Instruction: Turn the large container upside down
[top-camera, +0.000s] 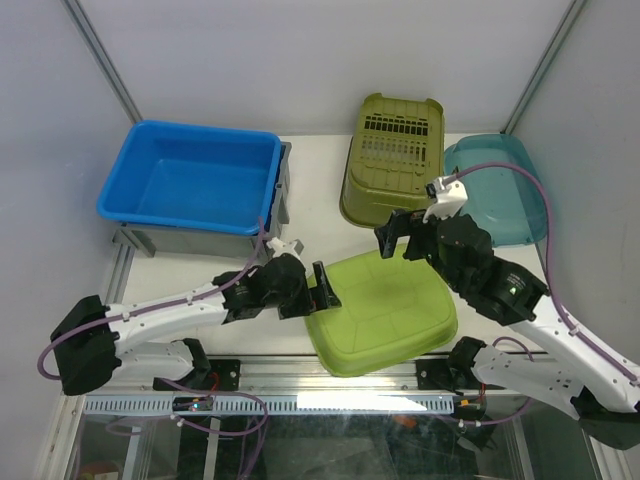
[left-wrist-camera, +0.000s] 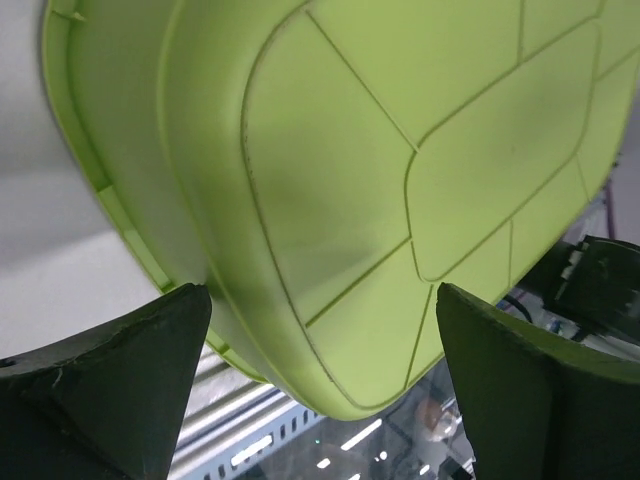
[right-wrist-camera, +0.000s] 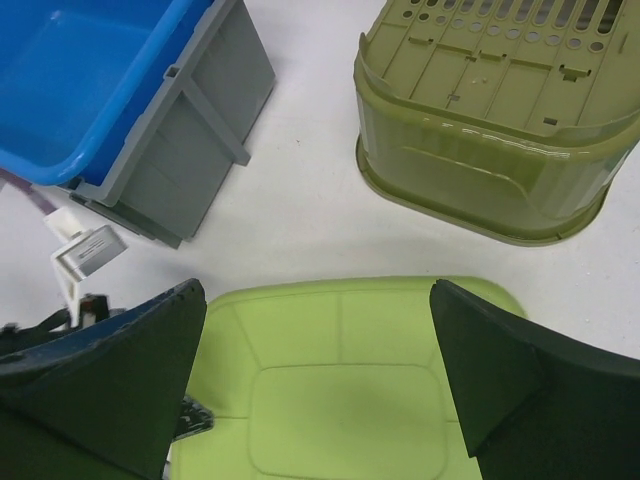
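Observation:
The robot's left gripper should push the lime-green tub (top-camera: 385, 308) out of the way, as the tub lies crooked across the open middle space, and then turn back to take the blue tub's rim (top-camera: 275, 185).
The large container, a dark-grey crate (top-camera: 190, 240), stands upright at the back left with a bright blue tub (top-camera: 190, 180) nested inside it. Its ribbed side also shows in the right wrist view (right-wrist-camera: 190, 140). My left gripper (top-camera: 312, 290) is open and empty at the left edge of an upside-down lime-green tub (top-camera: 385, 310), whose base fills the left wrist view (left-wrist-camera: 400, 150) between the open jaws of the gripper (left-wrist-camera: 320, 300). My right gripper (top-camera: 400, 238) is open and empty above that tub's far edge (right-wrist-camera: 340, 400); it also shows in its wrist view (right-wrist-camera: 318, 290). Both grippers are well apart from the crate.
An olive-green slotted basket (top-camera: 392, 160) lies upside down at the back centre, also in the right wrist view (right-wrist-camera: 500, 130). A teal tub (top-camera: 500, 190) sits at the back right. The lime-green tub overhangs the table's near edge. Enclosure walls stand on both sides.

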